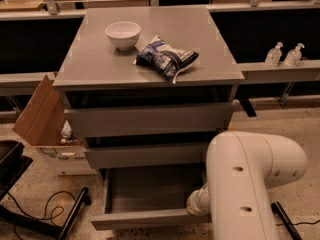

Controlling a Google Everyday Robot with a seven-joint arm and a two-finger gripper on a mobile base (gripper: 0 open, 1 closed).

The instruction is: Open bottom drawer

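Note:
The bottom drawer's front edge point(150, 219) is at my gripper and has clear floor point(140, 235) in front of it, so I should pull next until the drawer is wide open, then let go.
The bottom drawer point(145, 218) of the grey cabinet stands pulled out toward me, its flat grey front low in the view. Its wide, shallow, plain grey inside point(150, 189) shows. My gripper point(196, 204) is at the right end of the drawer's front edge, mostly hidden behind my white arm point(250, 184). The middle drawer front point(145, 155) and the tall top drawer front point(150, 119) stand slightly ajar above it.
A white bowl point(123, 34) and a dark blue snack bag point(166, 58) lie on the cabinet top point(90, 69). An open cardboard box point(42, 119) stands at the left. A black stand and cable point(45, 214) are on the floor. Two pump bottles point(284, 54) stand on a ledge at right.

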